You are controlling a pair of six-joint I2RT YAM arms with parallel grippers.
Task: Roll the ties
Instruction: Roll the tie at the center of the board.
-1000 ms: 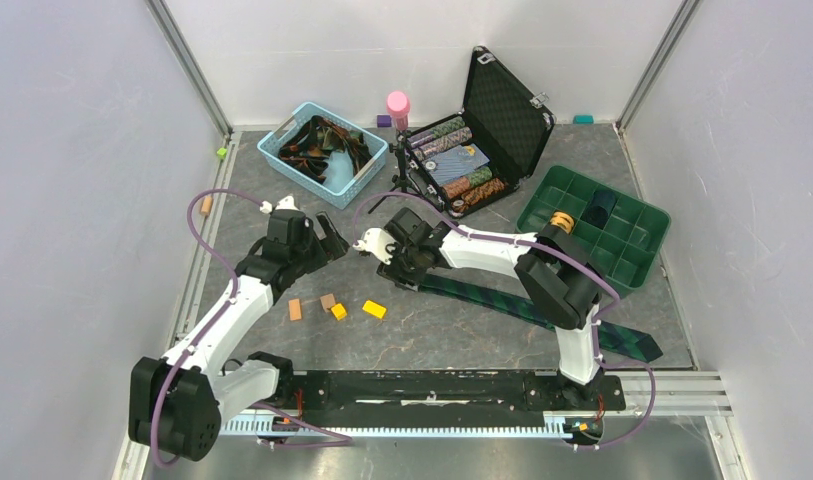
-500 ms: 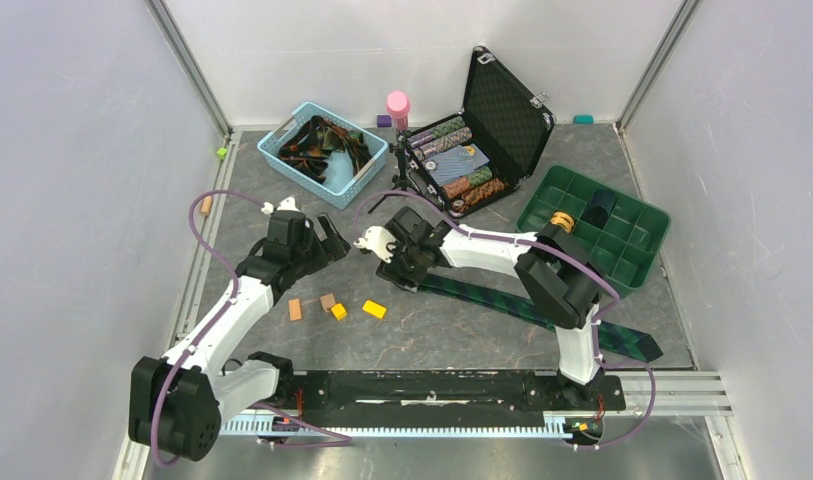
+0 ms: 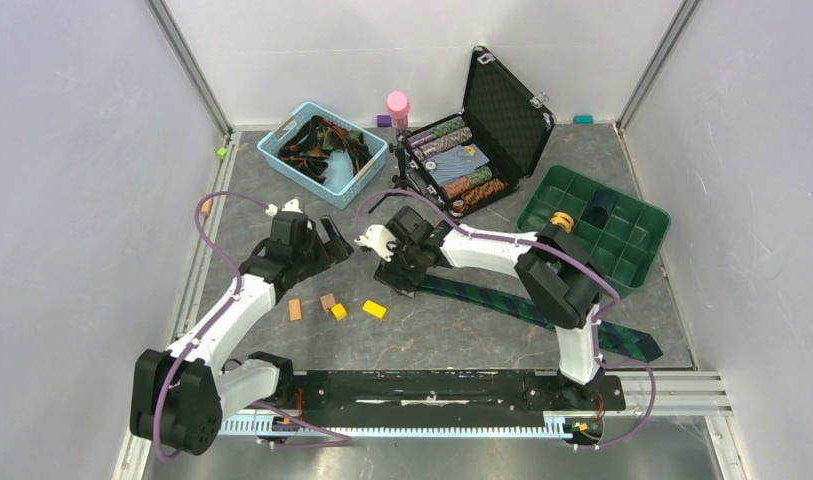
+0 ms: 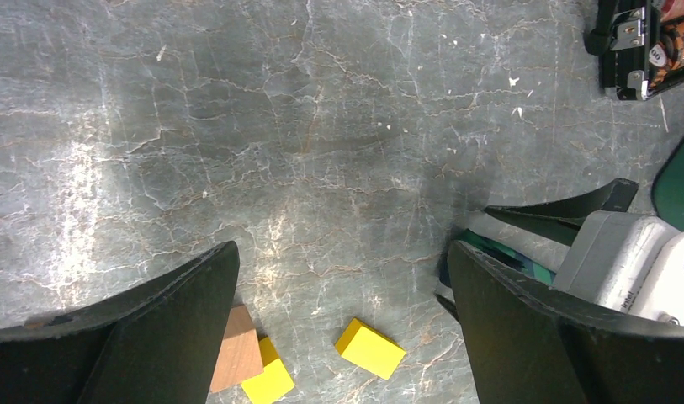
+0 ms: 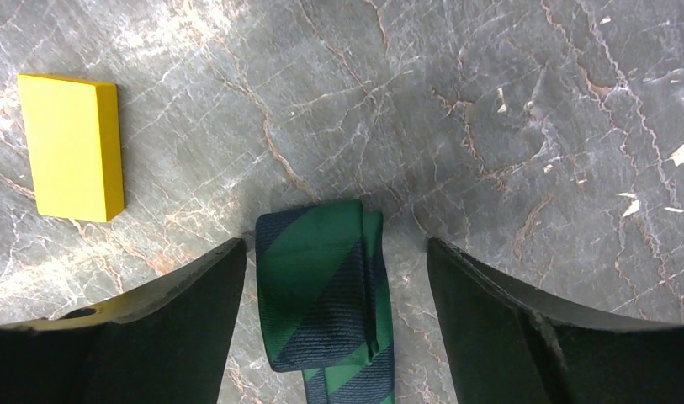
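The narrow end lies folded back over itself. This means the tie will curl up into a loose coil when I roll it, with its length trailing flat.
A green-and-navy striped tie lies flat across the table from its wide end at the near right to its narrow end under my right gripper. In the right wrist view the narrow end is folded over more than once into a flat roll and lies between the open fingers, untouched. My left gripper is open and empty, hovering left of the right gripper. In the left wrist view a bit of the tie shows beside the right gripper's body.
Small blocks lie close by: a yellow one, another yellow and two brown ones. A blue basket with more ties, an open black case and a green tray stand at the back.
The right gripper has opened over the tie's narrow end. The left gripper has edged a little to the right.
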